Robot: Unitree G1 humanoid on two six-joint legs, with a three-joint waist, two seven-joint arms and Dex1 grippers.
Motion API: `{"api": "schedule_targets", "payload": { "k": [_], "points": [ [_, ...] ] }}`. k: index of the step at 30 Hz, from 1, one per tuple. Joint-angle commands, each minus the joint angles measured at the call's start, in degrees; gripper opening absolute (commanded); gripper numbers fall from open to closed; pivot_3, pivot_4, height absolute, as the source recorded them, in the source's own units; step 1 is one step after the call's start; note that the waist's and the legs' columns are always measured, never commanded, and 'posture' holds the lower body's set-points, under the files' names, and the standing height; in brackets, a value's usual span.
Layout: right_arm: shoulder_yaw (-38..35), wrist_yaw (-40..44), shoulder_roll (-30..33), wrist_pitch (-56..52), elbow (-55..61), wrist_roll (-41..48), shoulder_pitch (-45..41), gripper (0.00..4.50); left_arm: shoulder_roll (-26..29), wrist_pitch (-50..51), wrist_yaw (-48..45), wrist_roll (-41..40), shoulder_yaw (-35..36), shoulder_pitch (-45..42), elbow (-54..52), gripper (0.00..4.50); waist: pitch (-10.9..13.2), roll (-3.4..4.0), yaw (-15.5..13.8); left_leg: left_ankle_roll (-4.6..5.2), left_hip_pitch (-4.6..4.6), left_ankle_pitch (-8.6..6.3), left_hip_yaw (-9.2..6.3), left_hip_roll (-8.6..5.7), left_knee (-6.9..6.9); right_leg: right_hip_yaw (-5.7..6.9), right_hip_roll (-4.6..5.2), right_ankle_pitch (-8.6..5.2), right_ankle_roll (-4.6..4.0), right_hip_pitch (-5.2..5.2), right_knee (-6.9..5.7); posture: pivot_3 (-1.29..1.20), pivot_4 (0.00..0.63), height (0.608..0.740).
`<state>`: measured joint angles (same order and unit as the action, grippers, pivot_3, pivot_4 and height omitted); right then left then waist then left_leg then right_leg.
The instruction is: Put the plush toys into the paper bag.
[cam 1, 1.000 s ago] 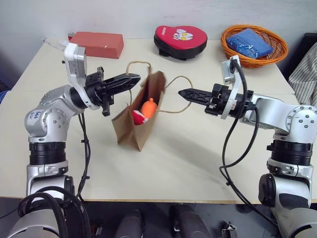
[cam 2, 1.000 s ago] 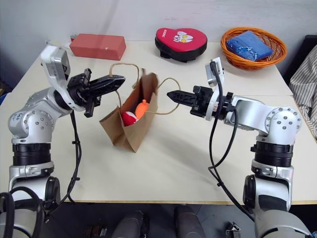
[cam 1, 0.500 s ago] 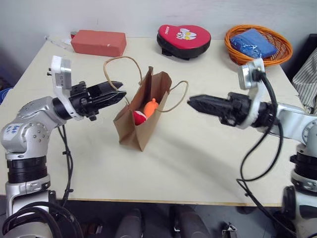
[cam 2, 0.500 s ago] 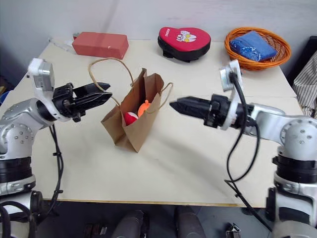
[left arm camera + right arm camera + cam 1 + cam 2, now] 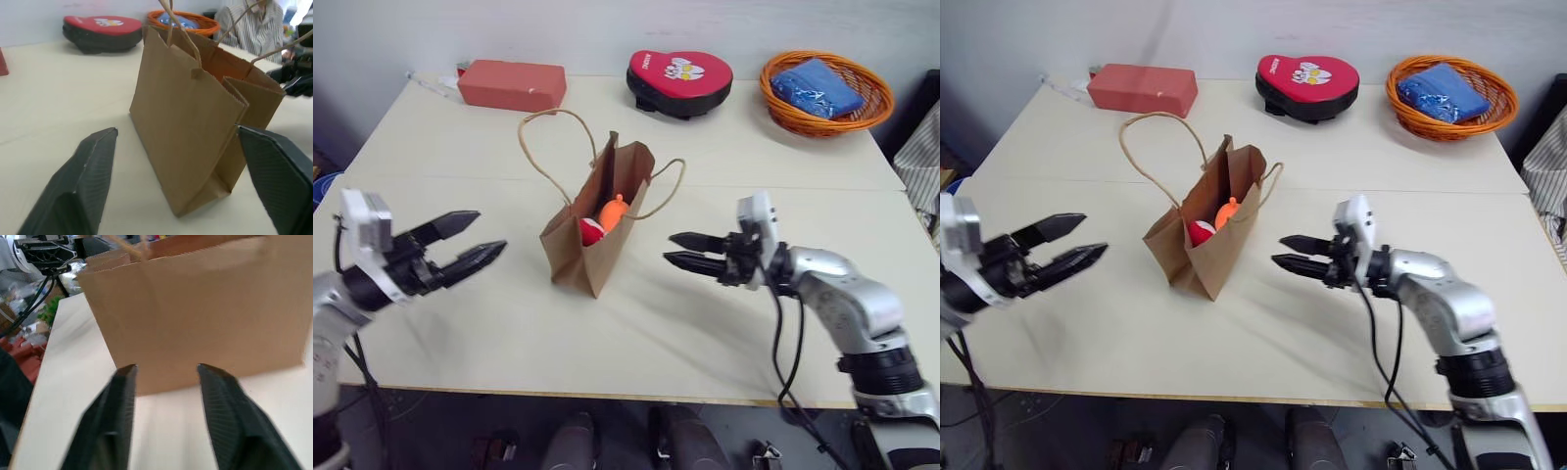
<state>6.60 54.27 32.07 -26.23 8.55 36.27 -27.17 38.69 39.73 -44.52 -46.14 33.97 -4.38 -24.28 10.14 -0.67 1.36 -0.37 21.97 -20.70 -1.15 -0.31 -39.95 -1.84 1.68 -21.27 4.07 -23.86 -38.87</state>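
The paper bag stands at a slant with its narrow end [image 5: 570, 260] toward the robot, so the robot's left gripper should turn the bag square by its near edge [image 5: 551, 240], after the right gripper also comes in to that end; the right gripper should back away while the bag is being turned.
The brown paper bag [image 5: 595, 230] stands open on the table, one twine handle arching up and the other drooping toward the right. Inside it sit the plush toys: the orange one [image 5: 612, 211] and the round red one [image 5: 590, 232], both partly hidden by the bag wall. My left gripper [image 5: 487, 233] hovers open and wide to the left of the bag, clear of it; the left wrist view looks along its fingers [image 5: 93, 161] at the bag [image 5: 195, 112]. My right gripper [image 5: 669, 248] is open with a narrower gap, just right of the bag [image 5: 205, 318], touching nothing.
At the table's back edge lie a red brick-shaped block [image 5: 511, 84], a red heart-shaped pad [image 5: 680, 70] and an orange woven basket [image 5: 871, 108] holding a blue packet [image 5: 818, 86]. Striped cloth [image 5: 925, 157] hangs past the right edge.
Both grippers have left the bag's handles, pulled back from the bag and sunk lower. The left one opened wide and swung out to the left. The bag stays standing.
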Motion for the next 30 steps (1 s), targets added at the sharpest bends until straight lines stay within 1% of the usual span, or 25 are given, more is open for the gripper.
{"api": "schedule_targets", "payload": {
  "k": [1,3,4,7,9,13,18,21,26,29,30],
  "points": [
    [2.55,1.78,-2.92,8.48,-0.67,-6.27,-1.76,0.75,-4.5,-1.84,7.78,-1.12,-1.92,1.28,-9.2,4.5,-0.01,-0.02,-0.2,0.0,0.01,0.0,0.0,0.0,-0.02,0.0,0.0,0.0,0.01,0.01,0.0,0.0,0.15,0.74],
    [4.12,0.74,-5.51,9.31,-1.21,-8.25,-2.57,0.12,-7.13,-3.56,9.63,1.72,-5.96,3.52,-12.24,4.5,-0.04,-0.05,-0.08,0.0,0.0,0.0,0.0,-0.03,-0.03,-0.01,0.01,0.03,0.05,0.03,-0.03,0.0,0.15,0.74],
    [4.5,0.24,-6.73,10.48,-1.43,-9.35,-2.87,0.05,-8.32,-3.8,10.9,1.91,-7.19,4.03,-13.14,4.5,-0.04,-0.05,0.06,0.0,-0.04,0.0,0.01,-0.03,-0.03,-0.02,0.01,0.04,0.05,0.08,-0.03,0.0,0.15,0.74],
    [5.99,0.38,-8.92,12.45,-0.57,-11.94,-3.77,0.05,-11.79,-6.03,14.7,5.2,-13.18,3.71,-15.08,4.5,-0.04,-0.05,0.21,-0.02,-0.09,0.01,0.0,-0.02,-0.03,-0.01,-0.01,0.04,0.05,0.09,-0.02,0.0,0.15,0.74],
    [6.57,0.28,-9.57,12.47,0.09,-12.84,-3.91,0.05,-12.5,-6.98,15.58,6.51,-15.49,3.64,-15.4,4.5,-0.04,-0.05,0.25,-0.04,-0.15,0.02,0.01,-0.02,-0.03,-0.02,-0.03,0.04,0.05,0.1,-0.02,0.0,0.15,0.74],
    [7.0,-1.98,-11.61,11.6,0.96,-14.12,-4.23,0.05,-14.17,-10.33,18.38,13.08,-21.87,1.66,-13.39,4.5,-0.04,-0.05,0.27,-0.05,-0.35,0.01,0.03,-0.02,0.01,-0.05,-0.05,0.04,0.05,0.27,-0.02,0.0,0.15,0.74],
    [7.87,-3.72,-14.83,13.43,-0.61,-16.68,-5.3,0.05,-16.2,-12.21,19.38,14.96,-25.58,-1.51,-10.63,4.5,-0.04,-0.05,0.37,-0.06,-0.42,0.02,0.06,-0.02,0.04,-0.08,-0.05,0.04,0.04,0.28,-0.06,0.0,0.15,0.74],
    [8.89,-4.08,-16.57,14.37,-1.77,-18.18,-5.73,0.05,-17.01,-13.56,20.83,17.6,-26.71,-3.38,-8.01,4.5,-0.04,-0.05,0.38,-0.07,-0.44,0.02,0.07,-0.02,0.04,-0.08,-0.06,0.04,0.04,0.28,-0.08,0.0,0.15,0.74],
    [9.4,-4.0,-17.95,15.3,-2.69,-19.42,-5.37,0.05,-17.29,-14.49,20.66,19.14,-27.57,-3.91,-6.15,4.5,-0.04,-0.05,0.31,-0.07,-0.44,0.02,0.07,-0.03,0.03,-0.07,-0.04,0.04,0.05,0.29,-0.07,0.0,0.15,0.74],
    [8.89,-4.45,-17.75,15.49,-3.07,-20.2,-4.96,0.0,-16.73,-14.68,20.21,18.89,-26.53,-3.52,-5.63,3.95,-0.04,-0.05,0.35,-0.07,-0.44,0.03,0.07,-0.03,0.03,-0.06,-0.04,0.04,0.04,0.28,-0.07,0.0,0.15,0.74],
    [8.63,-4.57,-17.57,15.66,-3.26,-20.47,-4.84,0.0,-16.43,-14.7,20.03,18.94,-26.17,-3.45,-5.29,3.62,-0.04,-0.05,0.38,-0.08,-0.45,0.03,0.07,-0.03,0.03,-0.06,-0.05,0.04,0.04,0.28,-0.08,0.0,0.15,0.74]
  ]
}}
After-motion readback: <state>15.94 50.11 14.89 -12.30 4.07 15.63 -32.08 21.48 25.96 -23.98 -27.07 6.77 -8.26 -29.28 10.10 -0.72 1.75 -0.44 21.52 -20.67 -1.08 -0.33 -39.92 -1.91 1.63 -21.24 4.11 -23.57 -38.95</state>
